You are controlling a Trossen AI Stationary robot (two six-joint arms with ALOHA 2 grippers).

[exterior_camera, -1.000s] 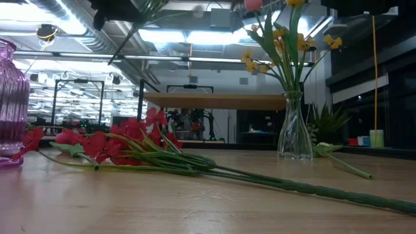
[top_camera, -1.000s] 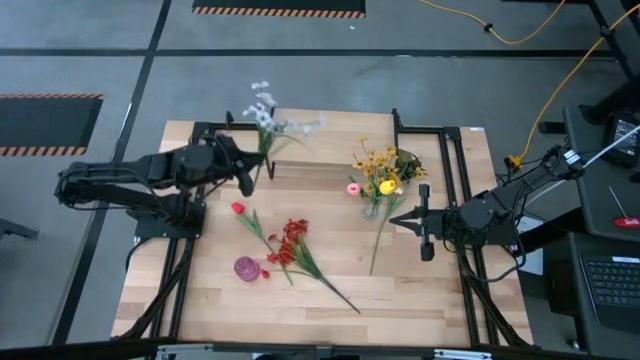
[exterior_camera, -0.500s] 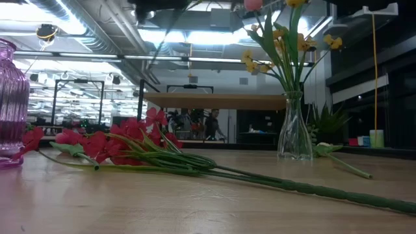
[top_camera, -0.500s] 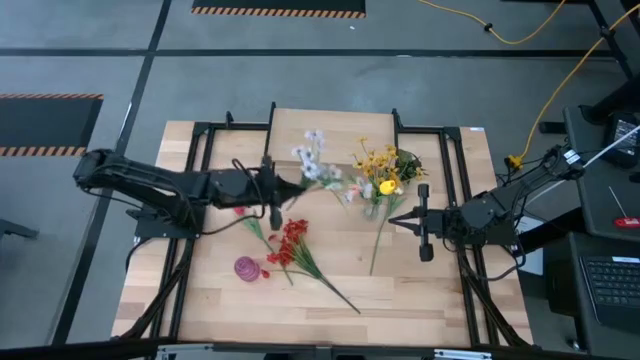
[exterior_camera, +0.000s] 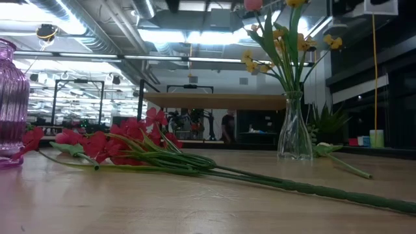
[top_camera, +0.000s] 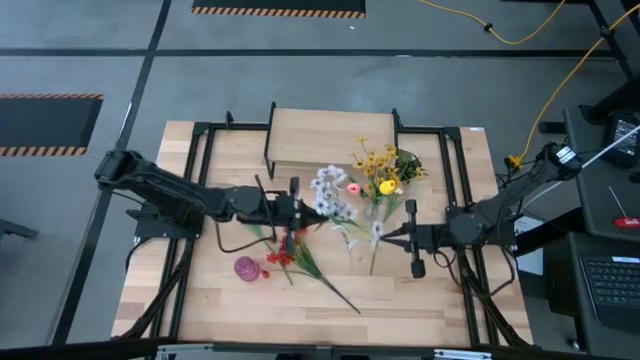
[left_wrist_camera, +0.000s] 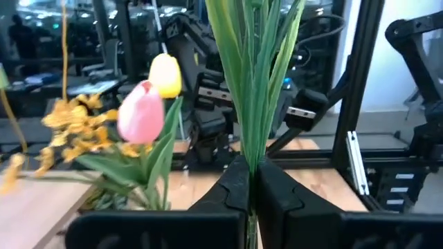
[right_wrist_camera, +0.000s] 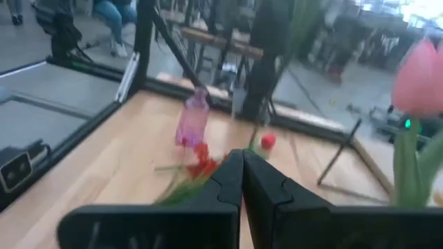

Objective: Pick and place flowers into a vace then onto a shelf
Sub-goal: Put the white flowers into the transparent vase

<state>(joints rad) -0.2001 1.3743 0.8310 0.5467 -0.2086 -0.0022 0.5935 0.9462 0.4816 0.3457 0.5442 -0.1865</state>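
Observation:
Next, I open my right gripper and take the green stalks (left_wrist_camera: 253, 117) with it, because the clear vase (top_camera: 378, 208) stands closer to my right gripper while my left gripper is holding the white blossoms.
My left gripper (top_camera: 304, 208) reaches level over the table's middle, shut on a stem of white blossoms (top_camera: 329, 190) with green stalks (left_wrist_camera: 250, 90). Just right of the blossoms stands a clear vase (top_camera: 372, 208) (exterior_camera: 294, 133) holding yellow blossoms (top_camera: 375, 160), a pink tulip (left_wrist_camera: 142, 114) and a yellow tulip (left_wrist_camera: 166, 75). My right gripper (top_camera: 385, 236) (right_wrist_camera: 242, 162) hovers shut and empty at the vase's near right. A spray of red blossoms (top_camera: 290, 250) and a red tulip (right_wrist_camera: 268, 140) lie flat on the table. The shelf (top_camera: 330, 135) stands at the far middle. My left gripper pinches the bundle of green stalks (left_wrist_camera: 249, 162) between its two fingers. The fingers come level from the table's left. The stalks run on past the fingertips to the white blossoms, and the stem is lifted clear of the table.
A purple ribbed vase (top_camera: 246, 268) (exterior_camera: 10, 104) stands on the near left, beside the red blossom spray. A long loose green stalk (exterior_camera: 312, 188) lies along the near middle. Black frame rails (top_camera: 455, 180) run along both sides of the table.
My left gripper has swung from beside the shelf's left end toward the table's middle and right, sinking a little and rolling its wrist, carrying the white blossoms up to the clear vase. My right gripper has shifted a little toward the table's left and near edge, still shut.

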